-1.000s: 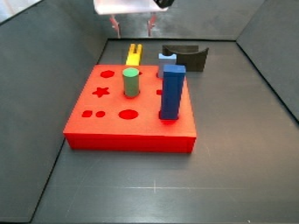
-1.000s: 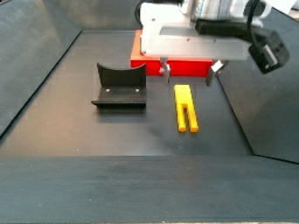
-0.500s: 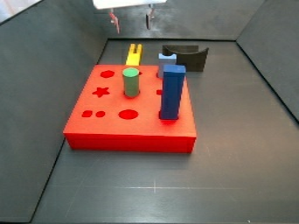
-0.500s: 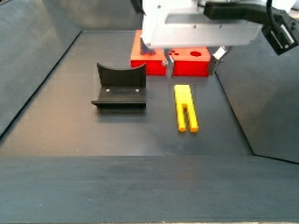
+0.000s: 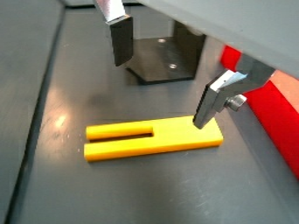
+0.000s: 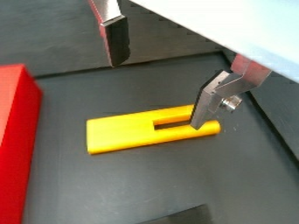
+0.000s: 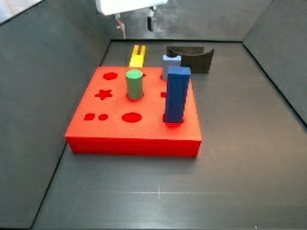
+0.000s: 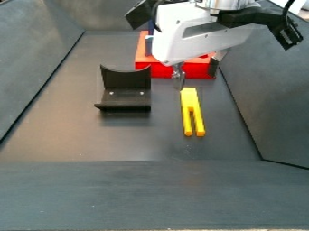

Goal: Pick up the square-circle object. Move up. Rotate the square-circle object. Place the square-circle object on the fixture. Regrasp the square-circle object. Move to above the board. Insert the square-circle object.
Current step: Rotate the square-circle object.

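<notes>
I expect the square-circle object (image 7: 138,56) to lean across the dark fixture's upper edge (image 7: 192,54) at a slant with one end up when I place it, because that edge dips.
The square-circle object (image 5: 152,140) is a slim yellow-orange peg lying flat on the dark floor, with its two prongs at one end. It shows in both wrist views (image 6: 152,129) and in both side views (image 7: 138,56) (image 8: 191,111). My gripper (image 5: 163,92) hangs open and empty above it, with the fingers (image 5: 121,39) apart and clear of it; it also shows in the other wrist view (image 6: 159,94) and in both side views (image 7: 135,31) (image 8: 182,77). The dark fixture (image 8: 123,88) stands beside the peg. The red board (image 7: 132,112) lies flat.
A tall blue square peg (image 7: 177,94) and a green cylinder (image 7: 135,84) stand in the board. Dark sloping walls (image 7: 72,45) enclose the floor. The fixture (image 5: 163,57) and the board's edge (image 5: 274,122) lie close to the peg.
The gripper has risen a little and turned about its vertical axis above the peg. The peg, fixture and board have not moved.
</notes>
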You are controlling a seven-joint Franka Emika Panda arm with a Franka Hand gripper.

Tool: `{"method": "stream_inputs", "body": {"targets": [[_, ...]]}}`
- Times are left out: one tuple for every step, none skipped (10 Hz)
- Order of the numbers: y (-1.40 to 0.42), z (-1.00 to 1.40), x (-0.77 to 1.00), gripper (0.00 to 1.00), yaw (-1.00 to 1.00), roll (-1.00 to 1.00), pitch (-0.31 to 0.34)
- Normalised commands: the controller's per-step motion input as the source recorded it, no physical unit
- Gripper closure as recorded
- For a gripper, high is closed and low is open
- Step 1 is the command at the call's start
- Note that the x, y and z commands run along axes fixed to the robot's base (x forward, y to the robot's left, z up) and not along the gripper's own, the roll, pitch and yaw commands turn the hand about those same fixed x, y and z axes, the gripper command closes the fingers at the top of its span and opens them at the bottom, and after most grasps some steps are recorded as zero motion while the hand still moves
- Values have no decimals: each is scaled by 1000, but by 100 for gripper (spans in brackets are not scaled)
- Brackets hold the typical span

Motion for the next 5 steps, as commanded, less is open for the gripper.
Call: {"method": "stream_inputs", "body": {"targets": [[-2, -51, 21, 0, 1000, -4, 0], [-2, -49, 22, 0, 1000, -4, 0], [-2, -48, 22, 0, 1000, -4, 0], [-2, -47, 22, 0, 1000, -4, 0], [-2, -46, 22, 0, 1000, -4, 0]]}}
